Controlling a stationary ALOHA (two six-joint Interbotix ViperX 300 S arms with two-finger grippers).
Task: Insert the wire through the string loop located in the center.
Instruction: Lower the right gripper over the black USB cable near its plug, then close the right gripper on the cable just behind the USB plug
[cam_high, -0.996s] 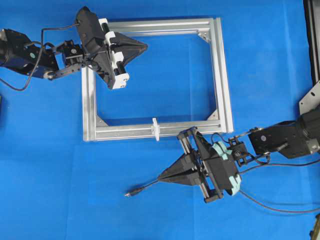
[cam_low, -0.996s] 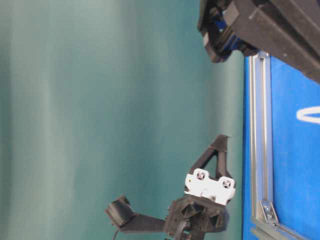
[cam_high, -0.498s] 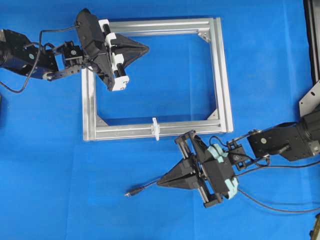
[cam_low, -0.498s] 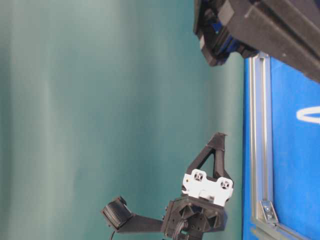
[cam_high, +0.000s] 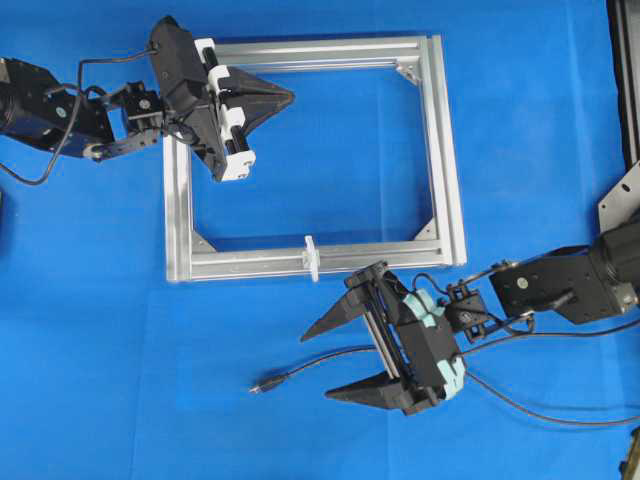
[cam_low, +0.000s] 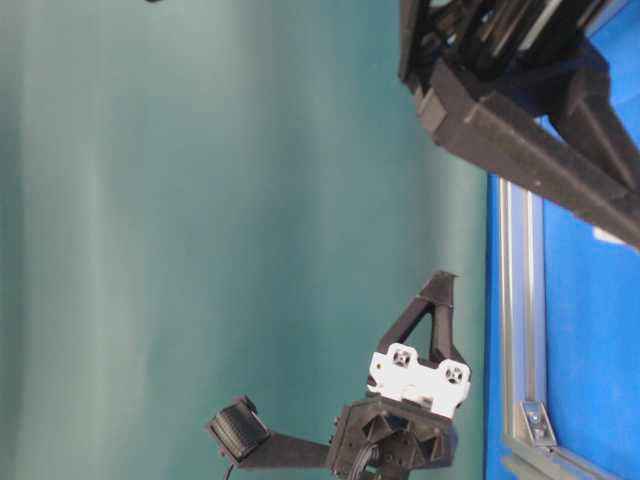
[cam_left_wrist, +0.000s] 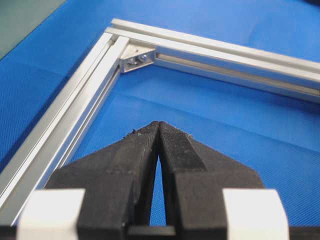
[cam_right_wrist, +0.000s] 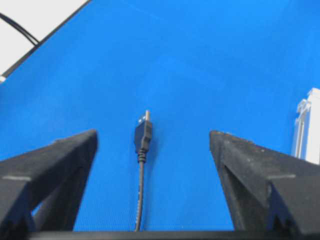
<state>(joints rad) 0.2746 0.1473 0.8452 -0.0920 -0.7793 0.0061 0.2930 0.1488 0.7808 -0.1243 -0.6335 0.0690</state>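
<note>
The wire runs nearly straight behind the dark plug, so I expect the dark plug to keep pointing ahead rather than droop when the robot lifts the wire.
The wire lies on the blue table, its dark plug with the metallic tip pointing left. My right gripper is open wide, and the wire runs between its jaws without touching them. In the right wrist view the plug lies ahead between the spread fingers. The string loop stands white and upright on the near bar of the silver frame, just above the right gripper. My left gripper is shut and empty over the frame's top left part, as the left wrist view shows.
The right arm's own black cables trail over the table at the lower right. A corner bracket sits ahead of the left gripper. The silver frame's corner end shows at the right wrist view's right edge.
My right gripper has opened wide above the wire, which still lies loose on the table. The left gripper has barely moved.
</note>
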